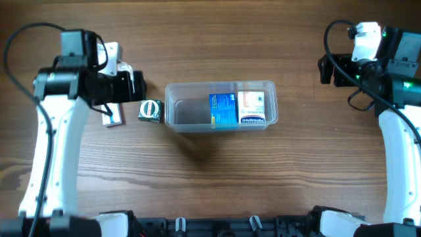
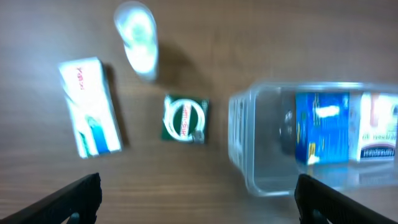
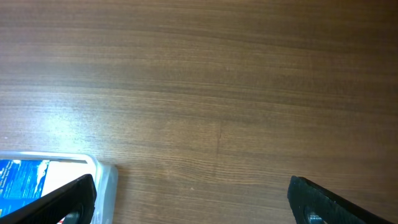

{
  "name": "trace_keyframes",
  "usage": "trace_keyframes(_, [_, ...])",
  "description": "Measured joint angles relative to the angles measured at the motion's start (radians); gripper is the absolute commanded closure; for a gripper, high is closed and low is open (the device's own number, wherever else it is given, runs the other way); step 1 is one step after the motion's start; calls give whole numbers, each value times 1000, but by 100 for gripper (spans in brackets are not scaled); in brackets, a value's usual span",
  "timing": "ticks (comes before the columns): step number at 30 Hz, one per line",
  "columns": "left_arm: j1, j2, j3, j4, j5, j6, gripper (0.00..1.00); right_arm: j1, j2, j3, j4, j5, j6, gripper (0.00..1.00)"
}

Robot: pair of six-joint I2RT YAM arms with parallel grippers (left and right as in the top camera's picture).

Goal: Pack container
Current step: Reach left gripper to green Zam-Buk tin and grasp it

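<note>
My left gripper should take the green box point(image 1: 150, 110), since it lies across the container from my right gripper, and then place it in beside the blue box point(image 1: 199, 111).
The clear container point(image 1: 176, 117) stands mid-table. It holds a blue box point(image 1: 223, 108) and a white box point(image 1: 252, 108) at its right end. In the left wrist view the container point(image 2: 249, 155) is at the right. A small dark green box point(image 1: 150, 110) lies just left of it. A white and blue box point(image 1: 113, 118) lies further left, partly under my left arm. My left gripper point(image 1: 135, 85) is open and empty, above and behind these boxes point(image 2: 199, 202). My right gripper point(image 1: 327, 69) is open and empty, right of the container point(image 3: 193, 202).
The left wrist view shows the green box point(image 2: 185, 118), the white and blue box point(image 2: 90, 106) and a blurred white oblong thing point(image 2: 138, 37) on the wood. The right wrist view shows only the container's corner point(image 3: 106, 177) and bare wood.
</note>
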Motion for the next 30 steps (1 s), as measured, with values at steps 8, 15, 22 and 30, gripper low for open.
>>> trace_keyframes(8, [-10, 181, 0, -36, 33, 20, 5, 0, 0, 0, 0, 0, 0, 0])
trace_keyframes(15, [-104, 196, -155, 178, -9, 48, 17, 0, 0, 0, 0, 0, 0, 0])
trace_keyframes(22, [-113, 197, -244, 238, -89, 57, 31, 0, 0, 0, 0, 0, 0, 0])
trace_keyframes(30, [-113, 199, -313, 350, -95, 61, 31, 0, 0, 0, 0, 0, 0, 0])
